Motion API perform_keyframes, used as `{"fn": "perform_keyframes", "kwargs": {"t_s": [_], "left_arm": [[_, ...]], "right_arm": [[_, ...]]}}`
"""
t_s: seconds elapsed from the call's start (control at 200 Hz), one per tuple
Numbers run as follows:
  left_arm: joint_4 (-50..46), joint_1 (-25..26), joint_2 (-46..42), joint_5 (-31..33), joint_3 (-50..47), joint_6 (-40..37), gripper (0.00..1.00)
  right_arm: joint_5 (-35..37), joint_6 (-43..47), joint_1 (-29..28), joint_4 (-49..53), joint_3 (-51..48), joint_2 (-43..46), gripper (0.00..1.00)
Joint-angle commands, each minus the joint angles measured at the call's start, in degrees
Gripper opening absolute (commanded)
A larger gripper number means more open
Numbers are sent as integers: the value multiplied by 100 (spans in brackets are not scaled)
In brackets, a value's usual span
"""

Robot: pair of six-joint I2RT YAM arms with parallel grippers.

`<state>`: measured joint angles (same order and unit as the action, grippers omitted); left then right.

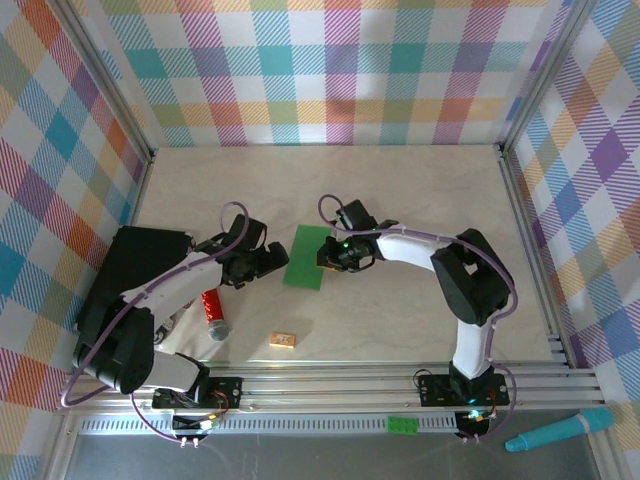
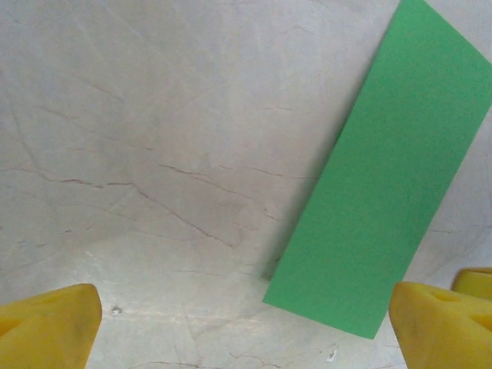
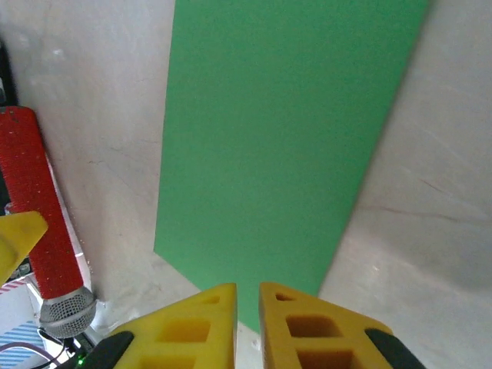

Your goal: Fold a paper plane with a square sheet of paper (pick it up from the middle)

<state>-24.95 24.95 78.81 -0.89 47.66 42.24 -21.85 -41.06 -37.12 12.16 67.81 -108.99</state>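
Note:
The green sheet [image 1: 305,262] lies at a slant next to the robot's open left gripper, so the right gripper should pull it back and make it straight before the left gripper meets its free long edge [image 1: 288,268].
The sheet of paper [image 1: 307,257] is bright green and has the shape of a long narrow rectangle, not of a paper plane. It sits mid-table between my two grippers. My right gripper [image 1: 331,260] is at its right edge. In the right wrist view the yellow fingers [image 3: 204,323] are nearly together, and the paper's [image 3: 277,146] near edge runs into the thin gap of the right gripper [image 3: 247,307]. My left gripper [image 1: 264,263] stands wide open just left of the sheet. The paper [image 2: 388,192] lies ahead of the left gripper [image 2: 246,330], toward its right finger [image 2: 442,323], with nothing between the jaws.
A red cylinder with a silver cap [image 1: 213,312] lies near the left arm and is seen as the red cylinder [image 3: 34,207] in the right wrist view. A small tan block [image 1: 284,341] sits near the front edge. A green brick [image 1: 403,424] and a teal pen [image 1: 560,431] lie beyond the front rail.

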Motion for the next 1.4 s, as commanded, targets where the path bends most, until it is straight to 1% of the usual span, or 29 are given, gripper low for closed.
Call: {"fn": "perform_keyframes", "kwargs": {"t_s": [0.0, 0.125, 0.225, 0.315, 0.42, 0.55, 0.64, 0.705, 0.785, 0.86, 0.955, 1.045, 1.135, 1.22, 1.395], "left_arm": [[161, -133, -146, -270, -136, 220, 100], [162, -152, -95, -375, -83, 227, 100], [189, -157, -52, -386, -34, 231, 100], [304, -157, -2, -505, -46, 198, 100], [404, -157, 55, -672, -90, 173, 100], [667, -144, 100, -1109, -257, 234, 100], [949, -84, 160, -1404, -388, 303, 100], [1167, 10, 234, -1528, -419, 378, 100], [1306, 122, 318, -1631, -452, 572, 100], [1587, 236, 352, -1706, -571, 820, 100], [2010, 375, 427, -1817, -763, 1105, 98], [2321, 465, 565, -1938, -872, 1300, 94], [2442, 556, 702, -2025, -890, 1364, 89], [2444, 632, 791, -2071, -901, 1357, 83], [2420, 678, 938, -2254, -949, 1246, 65]], "right_arm": [[-127, 123, -14, 387, 356, -343, 17], [-279, 290, -14, 885, 781, -844, 17], [-279, 396, -14, 1045, 800, -1013, 17], [-137, 556, -7, 1203, 679, -993, 17], [62, 849, 20, 1248, 214, -750, 17], [172, 1509, 137, 1144, -495, -290, 18], [111, 1916, 226, 1087, -640, 9, 18], [63, 2027, 240, 1005, -597, 254, 19], [-30, 1760, 241, 656, -603, 589, 23], [174, 1199, 241, 398, -628, 746, 25], [509, 488, 271, 306, -627, 630, 25], [343, 102, 321, 237, -556, 323, 23], [209, -72, 329, 172, -521, 127, 22], [279, -113, 343, 211, -547, 67, 22], [278, -126, 441, 226, -687, -47, 22]]}}
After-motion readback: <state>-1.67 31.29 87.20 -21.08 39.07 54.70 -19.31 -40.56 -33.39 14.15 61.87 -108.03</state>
